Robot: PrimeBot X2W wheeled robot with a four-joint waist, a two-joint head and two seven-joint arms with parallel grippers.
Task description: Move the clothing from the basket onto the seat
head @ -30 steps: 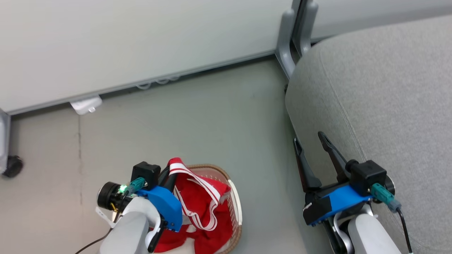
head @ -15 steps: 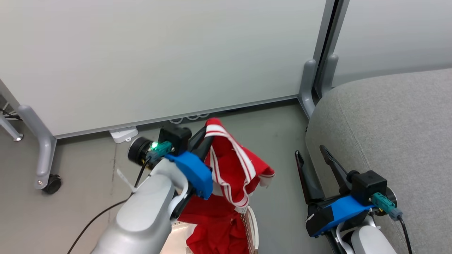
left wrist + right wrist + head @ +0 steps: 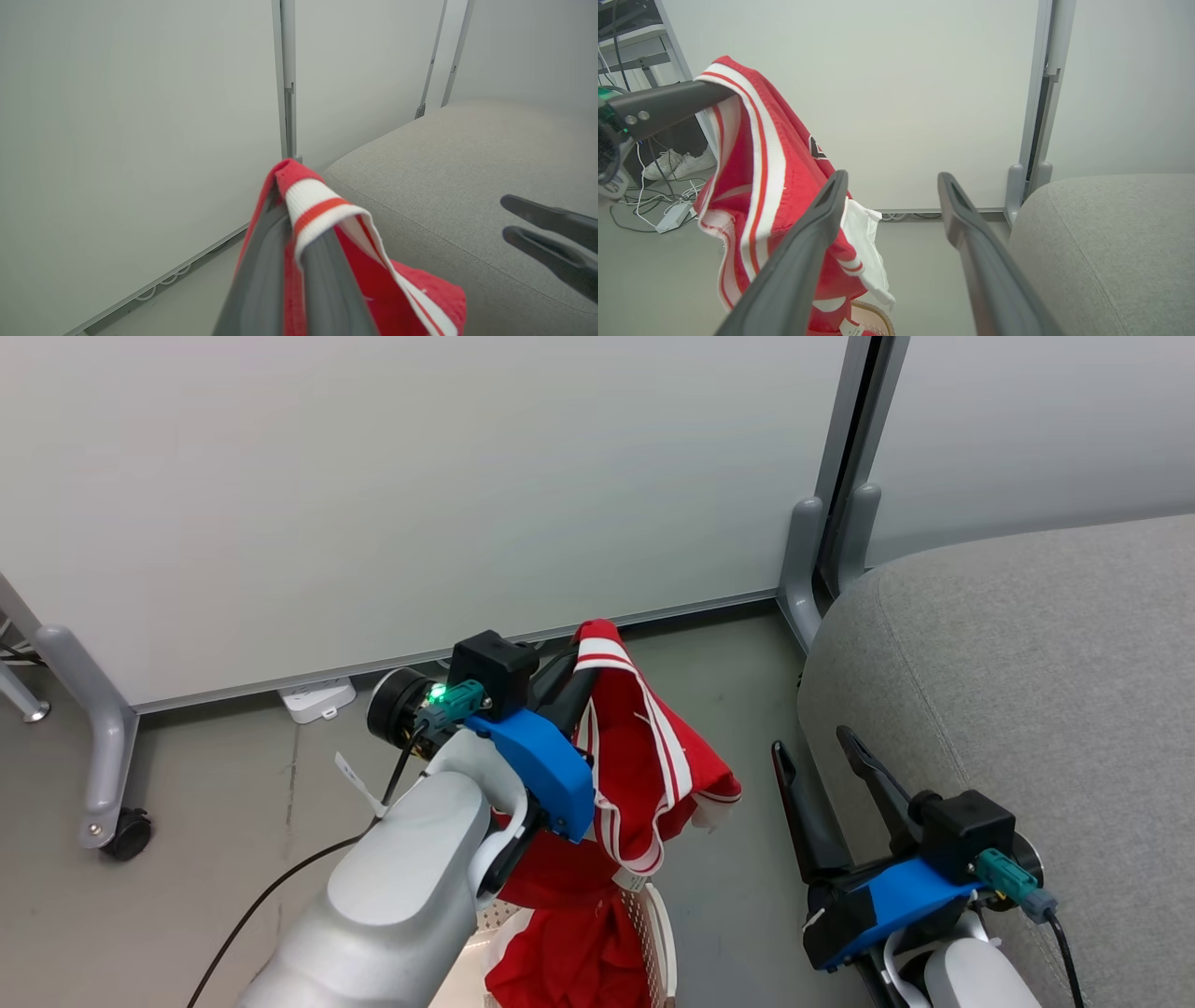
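Red cloth with a white patch is lying loose in the basket. It is a separate piece, so it should stay there when I carry the hanging clothing away.
My left gripper is shut on the white-and-red striped trim of a red piece of clothing, held up above the basket. The clothing drapes down from the fingertips, and its lower part still reaches into the basket. The left wrist view shows the trim folded over the closed fingers. My right gripper stands open with nothing in it, beside the left edge of the light grey seat. In the right wrist view the clothing hangs left of my open right gripper, with the basket rim below.
White partition panels on grey feet stand behind, one with a castor. A white power strip and cables lie at the wall's base. A person's white shoes show at the far left. Bare floor separates basket and seat.
My left gripper has risen, lifting the red clothing up out of the basket. The head view has tilted up as well. The right gripper has stayed open beside the seat.
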